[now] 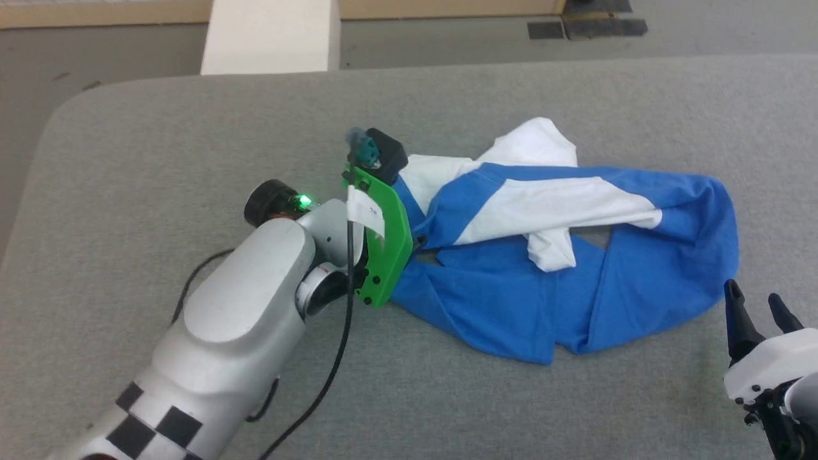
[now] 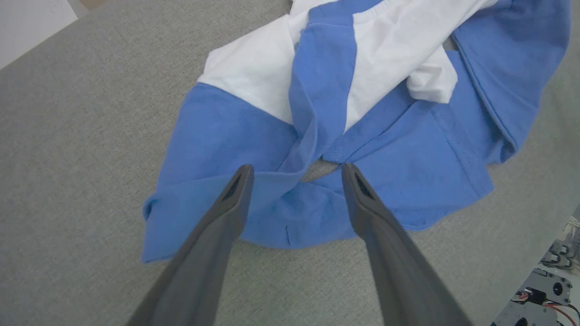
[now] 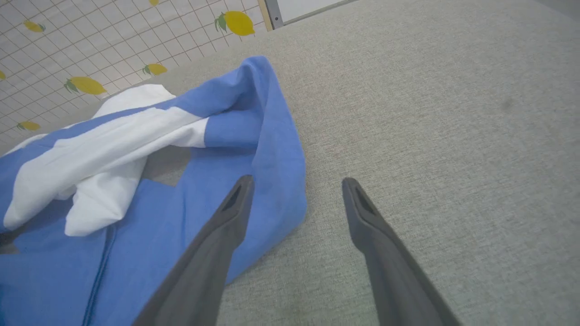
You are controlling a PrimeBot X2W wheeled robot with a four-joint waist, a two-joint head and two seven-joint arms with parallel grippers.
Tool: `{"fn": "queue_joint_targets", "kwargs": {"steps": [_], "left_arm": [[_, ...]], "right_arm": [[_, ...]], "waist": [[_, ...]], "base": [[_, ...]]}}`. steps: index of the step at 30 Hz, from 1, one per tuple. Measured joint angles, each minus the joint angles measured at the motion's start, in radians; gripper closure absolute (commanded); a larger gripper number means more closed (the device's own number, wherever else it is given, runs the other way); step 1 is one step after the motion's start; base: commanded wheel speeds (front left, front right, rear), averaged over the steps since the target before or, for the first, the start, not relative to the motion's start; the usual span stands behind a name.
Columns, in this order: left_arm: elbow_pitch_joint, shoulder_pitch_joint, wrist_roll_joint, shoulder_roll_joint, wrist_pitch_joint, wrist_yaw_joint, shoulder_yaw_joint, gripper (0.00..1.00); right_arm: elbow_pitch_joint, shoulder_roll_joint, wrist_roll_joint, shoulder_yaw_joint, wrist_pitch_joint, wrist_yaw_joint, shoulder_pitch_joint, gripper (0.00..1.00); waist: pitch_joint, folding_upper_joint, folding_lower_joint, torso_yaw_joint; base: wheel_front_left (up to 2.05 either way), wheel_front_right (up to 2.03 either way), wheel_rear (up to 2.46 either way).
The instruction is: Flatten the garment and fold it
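My gripper will open the garment (image 1: 567, 287) into a wide white body between blue sleeves when it lifts it, because white cloth (image 1: 534, 144) sticks out between the blue folds.
The garment (image 1: 562, 255) lies crumpled on the grey table, a twisted heap of blue sleeve cloth with white panels on top. My left gripper (image 2: 297, 170) hangs open just over the garment's (image 2: 317, 136) left end, its fingers straddling a blue fold. In the head view its fingers are hidden behind the green wrist plate (image 1: 383, 236). My right gripper (image 1: 757, 303) stands open at the lower right, just off the garment's right edge. In the right wrist view the right gripper (image 3: 297, 181) has its left finger over the blue edge of the garment (image 3: 253, 149) and its right finger over bare cloth-covered table.
The grey padded table (image 1: 160, 140) has a rounded far-left corner with floor beyond it. A white post (image 1: 271, 35) stands behind the far edge. A tiled wall with lemon prints (image 3: 86, 40) shows in the right wrist view. A black cable (image 1: 339, 345) trails along my left arm.
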Motion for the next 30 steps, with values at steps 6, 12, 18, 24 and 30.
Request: {"fn": "queue_joint_targets", "kwargs": {"steps": [6,12,18,24,30], "left_arm": [[0.035,-0.047,-0.035,0.055,-0.009,0.000,-0.077,0.00],[0.086,-0.047,-0.084,0.065,-0.035,0.000,-0.126,0.43],[0.104,-0.048,-0.147,0.068,-0.169,0.000,-0.131,1.00],[0.082,-0.049,-0.225,0.068,-0.261,0.000,-0.081,1.00],[0.041,-0.045,-0.292,0.095,-0.281,0.000,-0.025,1.00]], "right_arm": [[0.018,0.000,0.015,0.010,-0.032,0.000,-0.007,0.00],[0.039,0.000,0.017,0.013,-0.052,0.000,-0.008,0.00],[0.050,0.000,0.015,0.012,-0.060,0.000,-0.011,0.00],[0.038,0.000,-0.015,0.011,-0.035,0.000,-0.023,0.00],[-0.046,0.000,-0.103,0.040,0.102,0.000,-0.139,0.00]], "waist": [[0.046,0.0000,0.0000,-0.039],[0.078,0.0000,0.0000,-0.061],[0.086,0.0000,0.0001,-0.052],[0.069,0.0000,0.0000,-0.032],[0.065,0.0000,0.0000,-0.013]], "base": [[0.00,0.00,0.00],[0.00,0.00,0.00],[0.00,0.00,0.00],[0.00,0.00,0.00],[0.00,0.00,0.00]]}}
